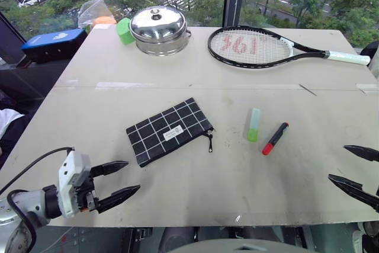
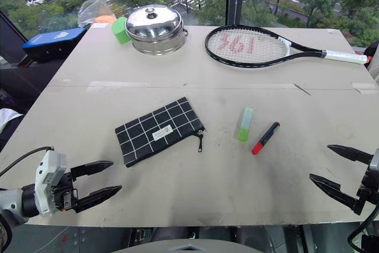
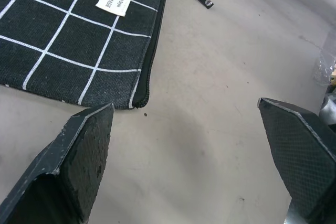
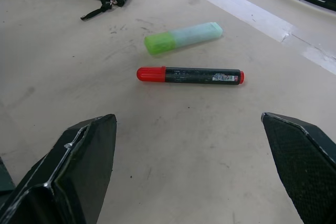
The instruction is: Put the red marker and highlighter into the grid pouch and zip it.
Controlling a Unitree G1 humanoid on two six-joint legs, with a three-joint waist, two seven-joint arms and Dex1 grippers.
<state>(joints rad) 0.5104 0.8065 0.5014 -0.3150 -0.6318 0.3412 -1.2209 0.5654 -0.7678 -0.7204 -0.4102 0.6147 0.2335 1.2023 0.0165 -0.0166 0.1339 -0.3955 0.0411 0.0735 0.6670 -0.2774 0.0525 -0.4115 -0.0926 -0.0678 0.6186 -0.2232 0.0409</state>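
Observation:
The grid pouch is lying flat with the zipper (image 1: pixel 177 149) along its front edge, so the robot's left gripper needs to pinch the end (image 1: pixel 134 146) opposite the zipper pull and set the pouch upright with its zipper up.
The grid pouch (image 1: pixel 169 131) lies flat in the middle of the table, black with white lines, a white label on top and its zipper pull (image 1: pixel 209 142) at the right corner. Right of it lie the pale mint highlighter (image 1: pixel 254 125) and the red marker (image 1: pixel 275 138), side by side and apart from the pouch. My left gripper (image 1: pixel 123 180) hovers open near the table's front left, short of the pouch. At the front right my right gripper (image 1: pixel 355 170) stands open, right of the marker. In the right wrist view the marker (image 4: pixel 189 74) and highlighter (image 4: pixel 182 38) lie ahead of the fingers.
At the back of the table (image 1: pixel 195 205) stand a steel pot with lid (image 1: pixel 159 30), a bright green block (image 1: pixel 124 30) and a black tennis racket (image 1: pixel 260 47). A blue box (image 1: pixel 53 42) sits off the back left corner. Bare tabletop lies between my grippers.

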